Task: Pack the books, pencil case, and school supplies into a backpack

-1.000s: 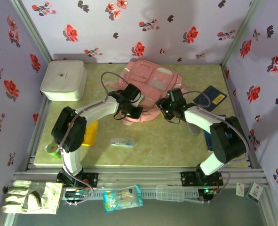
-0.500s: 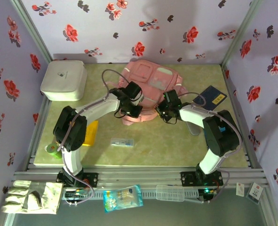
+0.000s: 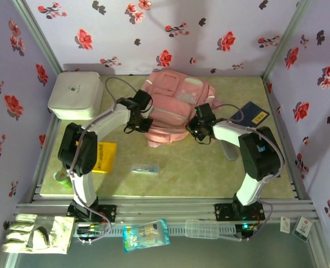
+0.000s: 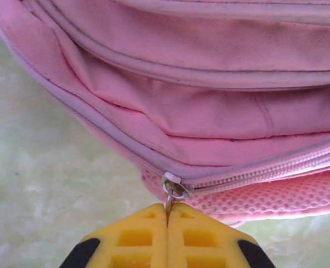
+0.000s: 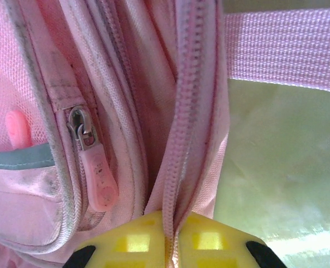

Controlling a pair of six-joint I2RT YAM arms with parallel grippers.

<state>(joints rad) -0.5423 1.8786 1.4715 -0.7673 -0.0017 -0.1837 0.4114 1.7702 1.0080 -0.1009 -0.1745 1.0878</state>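
The backpack slants along with the zipper pull (image 4: pixel 175 185). I should ease my left gripper back toward my right gripper and straighten the backpack before I unzip further.
The pink backpack (image 3: pixel 176 100) lies at the back middle of the table. My left gripper (image 3: pixel 146 123) sits at its left front edge, shut on the metal zipper pull (image 4: pixel 168 205) of the main zipper (image 4: pixel 254 174). At the right front corner, my right gripper (image 3: pixel 192 129) is shut on the backpack's zipper edge (image 5: pixel 181 167). A yellow book (image 3: pixel 104 156) lies front left and a dark navy book (image 3: pixel 249 116) back right. The grey pencil case (image 3: pixel 230 151) shows beside the right arm. The clear packet (image 3: pixel 145 168) lies front centre, the green roll (image 3: pixel 60 176) far left.
A white rounded box (image 3: pixel 75 95) stands at the back left corner. Off the table's front edge lie a blue-white bag (image 3: pixel 146 234), a pale glove (image 3: pixel 36 233) and a clear case (image 3: pixel 201 228). Flowered walls close in three sides.
My left gripper has moved left and back along the backpack's edge with the zipper pull. My right gripper has moved in and shut on the zipper edge. The backpack's front has shifted.
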